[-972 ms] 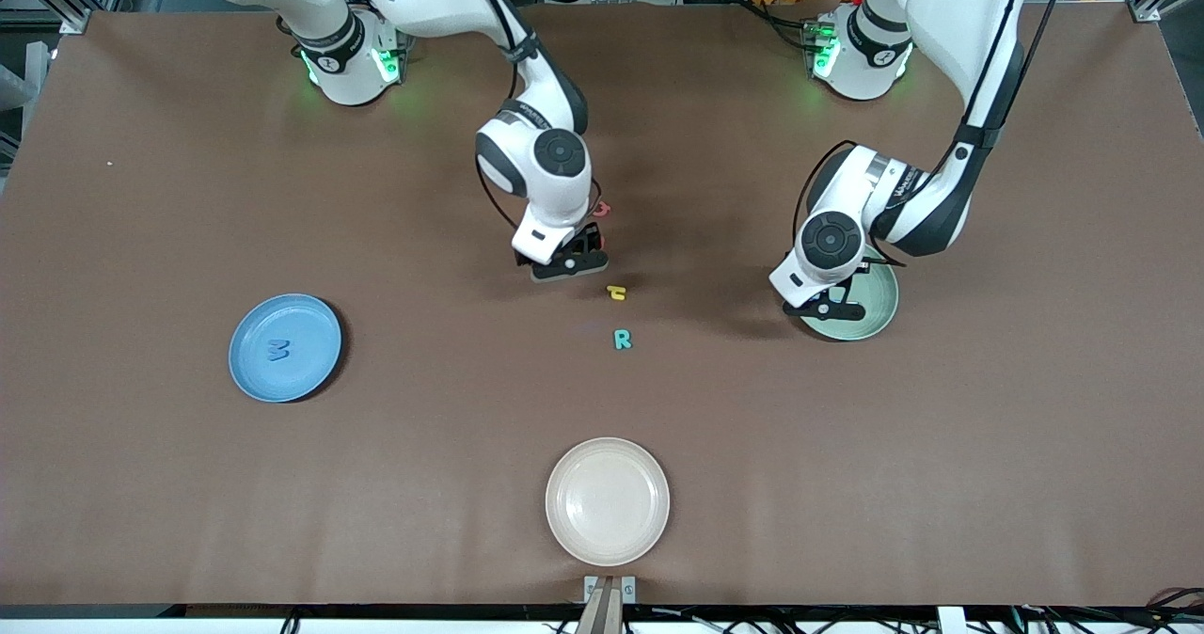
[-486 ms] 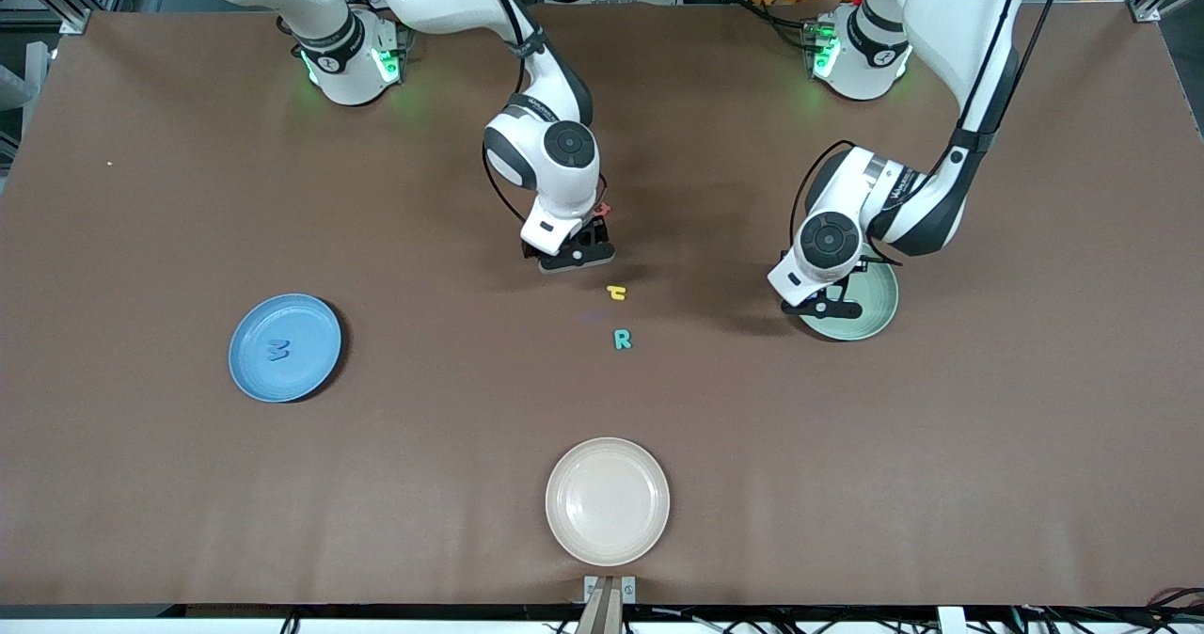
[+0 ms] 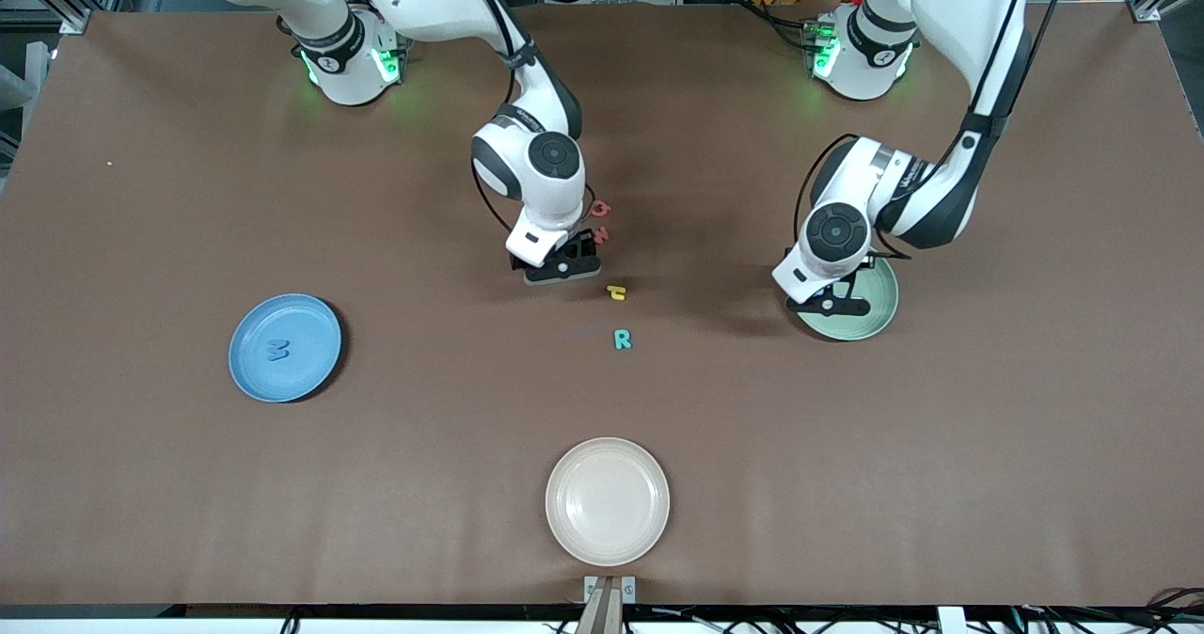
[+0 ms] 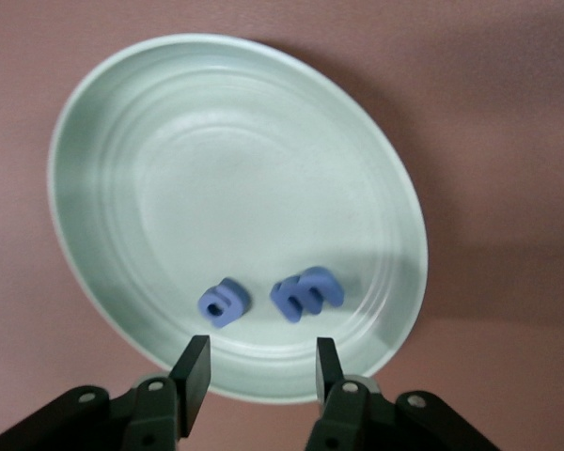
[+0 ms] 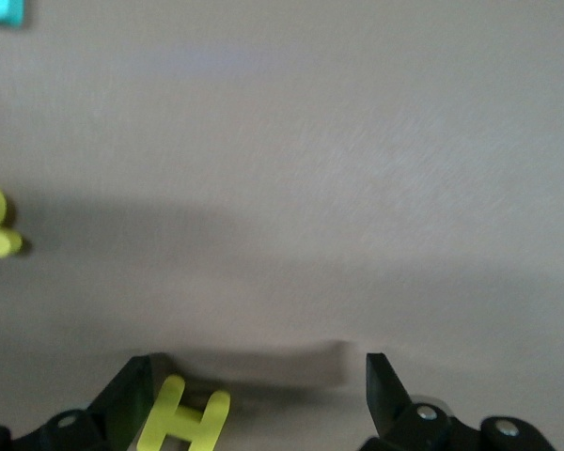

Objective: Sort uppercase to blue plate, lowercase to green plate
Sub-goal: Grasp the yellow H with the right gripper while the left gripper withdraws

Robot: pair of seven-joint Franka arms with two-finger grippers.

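Note:
The yellow H (image 5: 182,421) lies at a slant next to one finger of the robot's right gripper, so the robot should move over and turn the fingers square to its sides (image 5: 211,419) before they close.
The green plate (image 4: 103,141) holds a blue m (image 4: 306,292) and a blue rounded letter (image 4: 224,303). My left gripper (image 4: 259,371) hangs open over that plate's (image 3: 870,309) rim, with nothing between its fingers. My right gripper (image 5: 260,390) is open, low over the table. A yellow H (image 5: 183,418) lies between its jaws, close to one finger (image 5: 136,390). In the front view that hand (image 3: 564,269) hides the H. The blue plate (image 3: 310,319) holds a blue M (image 3: 277,349). A yellow lowercase letter (image 3: 616,292), a teal R (image 3: 622,339) and two red letters (image 3: 602,209) (image 3: 602,233) lie on the table.
A cream plate (image 3: 608,500) stands near the table's front edge, nearer to the front camera than the R. The loose letters cluster mid-table beside my right hand.
My left gripper has opened over the green plate and lifted a little. My right hand shifted slightly, uncovering the second red letter.

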